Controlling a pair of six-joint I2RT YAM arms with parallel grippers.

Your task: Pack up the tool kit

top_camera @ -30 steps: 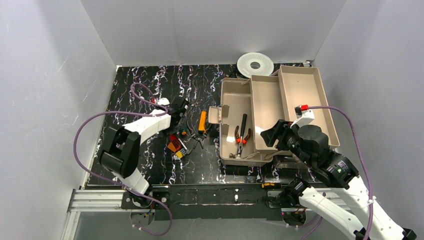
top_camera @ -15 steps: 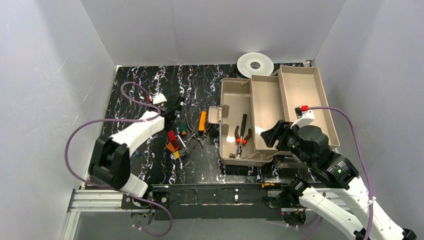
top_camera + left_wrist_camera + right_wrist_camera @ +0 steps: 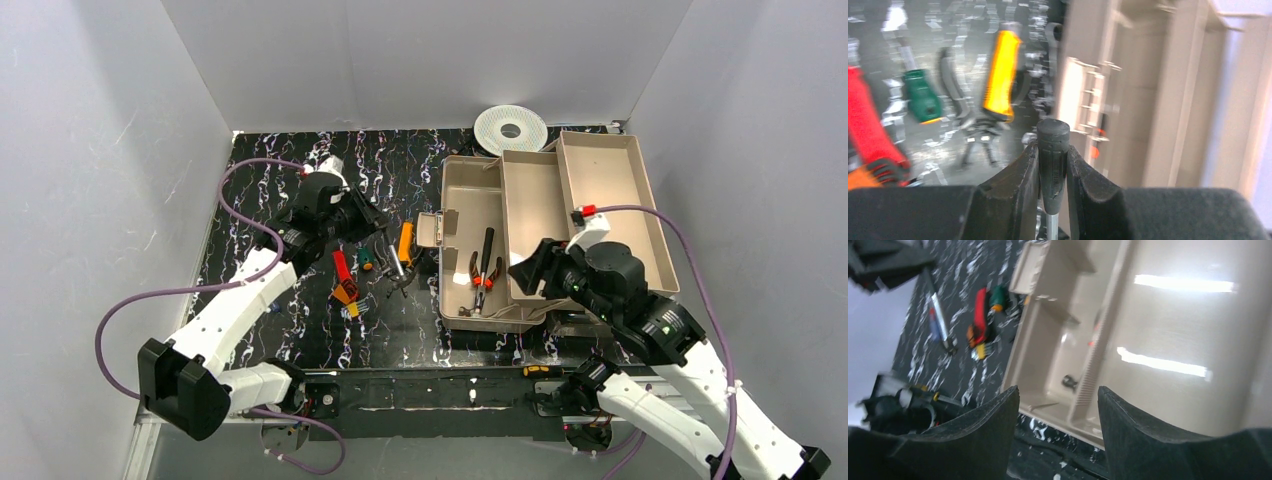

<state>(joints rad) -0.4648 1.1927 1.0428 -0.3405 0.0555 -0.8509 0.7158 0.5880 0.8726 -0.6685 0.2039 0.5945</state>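
Observation:
The hammer's metal body (image 3: 394, 252) hangs free below its handle, so my left gripper should keep carrying the hammer toward my open, empty right gripper (image 3: 516, 271) until that one closes on it.
The open beige toolbox (image 3: 610, 190) stands at the right with its trays spread out. Red pliers (image 3: 485, 270) lie in its left compartment. My left gripper (image 3: 368, 222) is shut on the black handle of the hammer (image 3: 390, 258), whose metal shaft slants down towards the box. In the left wrist view the handle (image 3: 1053, 145) sits between the jaws of the gripper (image 3: 1053, 150), facing the toolbox (image 3: 1148, 100). A green screwdriver (image 3: 366, 262) lies on the mat. My right gripper (image 3: 530, 272) is open and empty over the box's near edge (image 3: 1048, 405).
An orange-handled tool (image 3: 405, 242) and a red-handled tool (image 3: 343, 268) lie on the black marbled mat left of the box. A round white spool (image 3: 510, 128) lies at the back. White walls close in the sides and the back.
My left arm has swung its elbow out and turned its wrist, carrying the hammer a little right towards the toolbox. My right gripper has shifted slightly left.

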